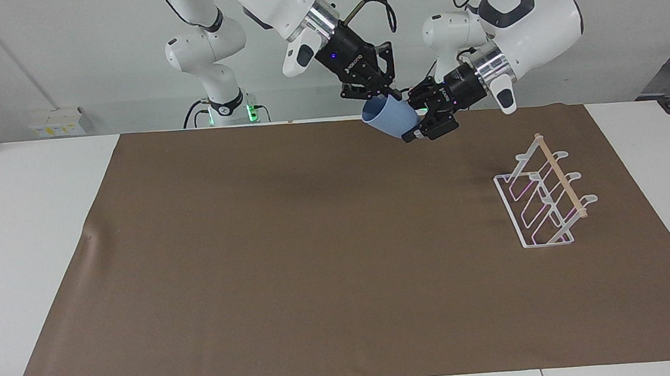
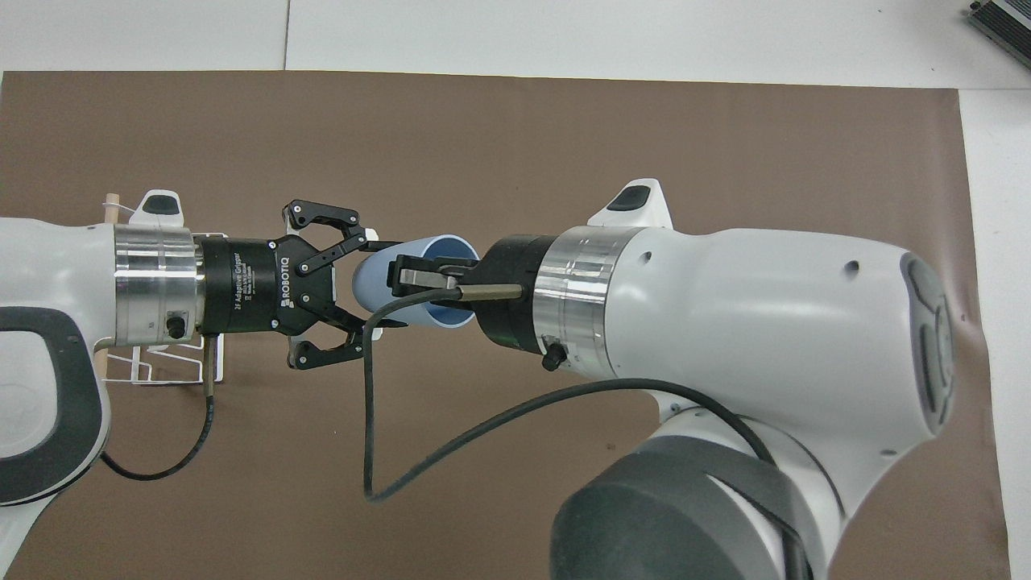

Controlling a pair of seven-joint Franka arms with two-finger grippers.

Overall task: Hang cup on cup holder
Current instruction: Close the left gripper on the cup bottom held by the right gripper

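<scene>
The cup's rim (image 2: pixel 471 251) is pinched in my right gripper, and the cup holder is far from that gripper, so next my left gripper takes hold of the cup's base (image 2: pixel 367 280) before my right gripper opens.
The light-blue cup (image 1: pixel 392 120) hangs tilted in the air over the brown mat's edge nearest the robots; in the overhead view the cup (image 2: pixel 372 282) lies between the two grippers. My right gripper (image 1: pixel 384 93) is shut on the cup's rim, one finger inside the mouth. My left gripper (image 1: pixel 424 123) is open around the cup's base, its fingers close along both sides; it also shows in the overhead view (image 2: pixel 387 282). The white cup holder (image 1: pixel 545 201) with its wooden dowel stands on the mat toward the left arm's end, largely hidden under the left arm in the overhead view (image 2: pixel 153 369).
A brown mat (image 1: pixel 315 243) covers most of the white table (image 1: pixel 22 236). The right arm's black cable (image 2: pixel 451 435) loops below its wrist.
</scene>
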